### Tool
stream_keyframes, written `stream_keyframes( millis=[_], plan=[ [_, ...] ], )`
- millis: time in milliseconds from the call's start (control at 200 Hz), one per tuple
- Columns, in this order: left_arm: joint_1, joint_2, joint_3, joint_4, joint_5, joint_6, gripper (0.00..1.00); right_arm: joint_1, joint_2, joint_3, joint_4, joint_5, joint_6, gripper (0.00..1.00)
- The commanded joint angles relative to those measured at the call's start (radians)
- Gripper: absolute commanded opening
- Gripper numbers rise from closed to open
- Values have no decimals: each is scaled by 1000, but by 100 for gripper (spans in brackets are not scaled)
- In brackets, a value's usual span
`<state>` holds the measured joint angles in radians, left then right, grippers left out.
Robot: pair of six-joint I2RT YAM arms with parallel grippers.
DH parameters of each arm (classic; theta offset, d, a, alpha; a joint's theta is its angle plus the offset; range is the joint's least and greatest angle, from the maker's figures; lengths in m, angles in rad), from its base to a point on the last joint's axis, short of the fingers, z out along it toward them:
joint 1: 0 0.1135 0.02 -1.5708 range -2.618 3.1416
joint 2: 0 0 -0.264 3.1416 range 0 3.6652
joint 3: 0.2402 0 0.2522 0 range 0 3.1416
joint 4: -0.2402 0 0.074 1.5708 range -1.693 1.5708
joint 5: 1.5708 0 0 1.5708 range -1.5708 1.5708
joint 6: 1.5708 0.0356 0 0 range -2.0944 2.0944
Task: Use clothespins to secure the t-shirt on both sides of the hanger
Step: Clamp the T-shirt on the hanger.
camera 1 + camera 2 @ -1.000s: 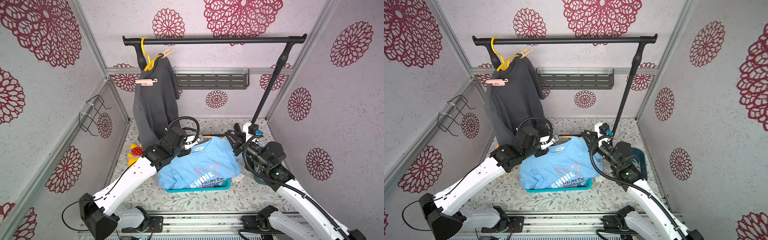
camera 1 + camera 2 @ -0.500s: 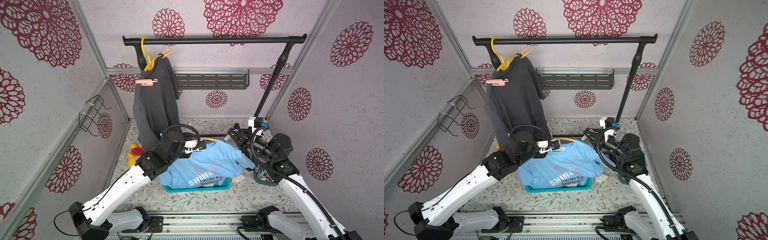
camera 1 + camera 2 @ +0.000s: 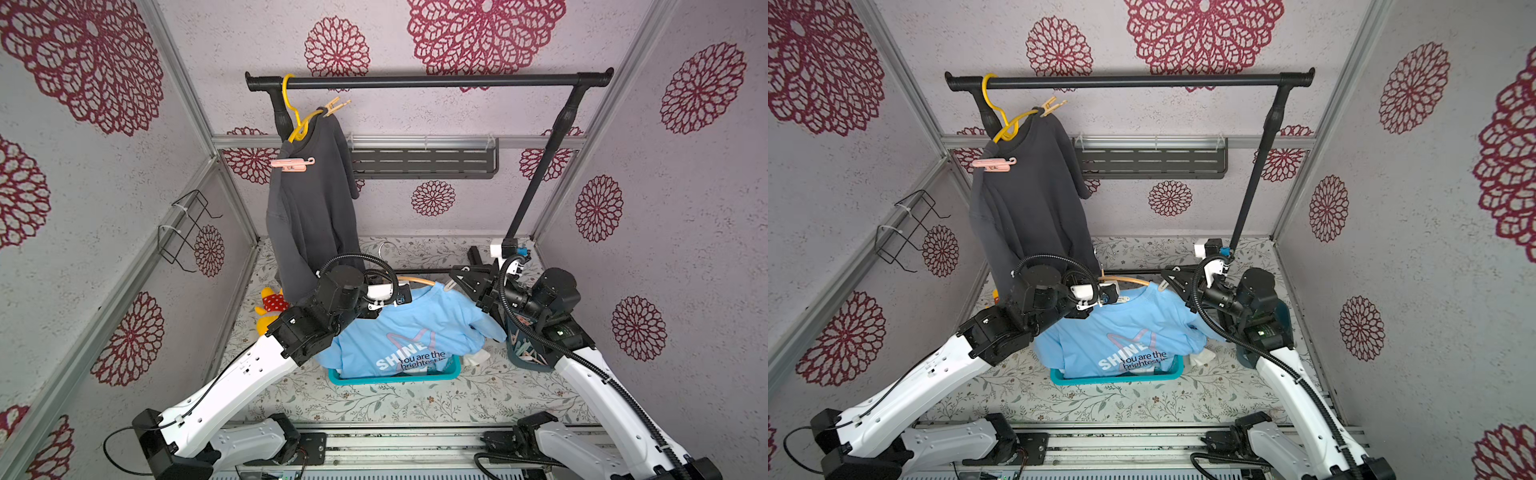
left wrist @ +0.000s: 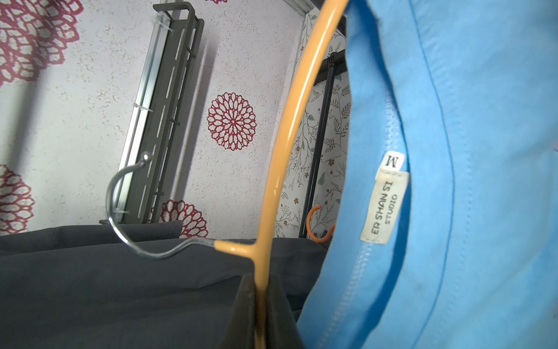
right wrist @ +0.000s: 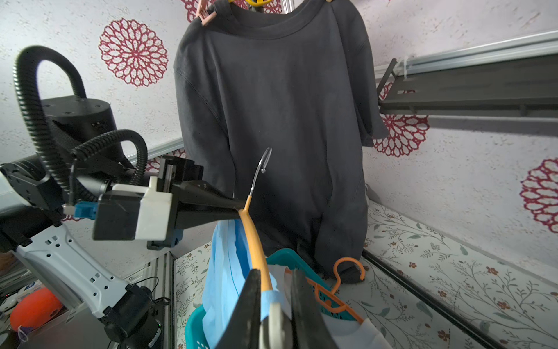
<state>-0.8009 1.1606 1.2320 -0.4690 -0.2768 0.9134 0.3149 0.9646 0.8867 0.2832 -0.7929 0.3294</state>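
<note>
The whitish clothespin (image 3: pixel 1162 285) is over both the t-shirt's shoulder and the hanger's bar, so my right gripper should keep bringing it down toward the basket (image 3: pixel 1120 379) and let go there.
A light blue t-shirt (image 3: pixel 407 332) hangs on a peach-orange hanger (image 3: pixel 422 281) with a metal hook, above the teal basket (image 3: pixel 395 376). My left gripper (image 4: pixel 261 314) is shut on the hanger's bar (image 4: pixel 287 136) just below the hook stem, beside the collar label. My right gripper (image 5: pixel 276 302) is at the hanger's other shoulder. It is shut on a whitish clothespin (image 5: pixel 274 314), which sits against the blue cloth and the hanger end (image 5: pixel 255 241). The same clothespin (image 3: pixel 450 286) shows at the right gripper's tip in a top view.
A dark grey shirt (image 3: pixel 311 216) hangs on a yellow hanger (image 3: pixel 293 112) from the black rail (image 3: pixel 428 81), with a pink clothespin (image 3: pixel 293 165) and a peach one (image 3: pixel 337 106) on it. A dark bin (image 3: pixel 525 353) of clothespins stands under the right arm. An orange hanger (image 5: pixel 338 290) lies in the basket.
My left arm has raised the hanger, and the blue t-shirt has lifted higher out of the basket. Both grippers kept their grips.
</note>
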Motion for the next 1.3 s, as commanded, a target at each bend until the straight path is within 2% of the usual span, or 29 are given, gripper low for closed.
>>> stream_keyframes(
  millis=[0, 85, 240, 595, 931, 1291],
  plan=[
    [-9, -34, 4, 73, 3, 14, 0, -2, -18, 4, 16, -32, 15, 0],
    [-8, -44, -4, 86, 20, 1, 0, -2, -26, -6, -6, -23, -20, 0],
    [-9, -51, -19, 117, 15, -5, 0, -2, -22, -40, 46, -60, 13, 0],
    [-9, -33, -1, 81, 29, -72, 0, 12, -26, -110, 69, -104, -38, 0],
    [-7, -17, 9, 71, 33, -114, 0, 72, -30, -123, -55, -21, -207, 0],
    [8, -7, 26, 61, 42, -175, 0, 135, -49, -150, -119, 72, -318, 0]
  ],
)
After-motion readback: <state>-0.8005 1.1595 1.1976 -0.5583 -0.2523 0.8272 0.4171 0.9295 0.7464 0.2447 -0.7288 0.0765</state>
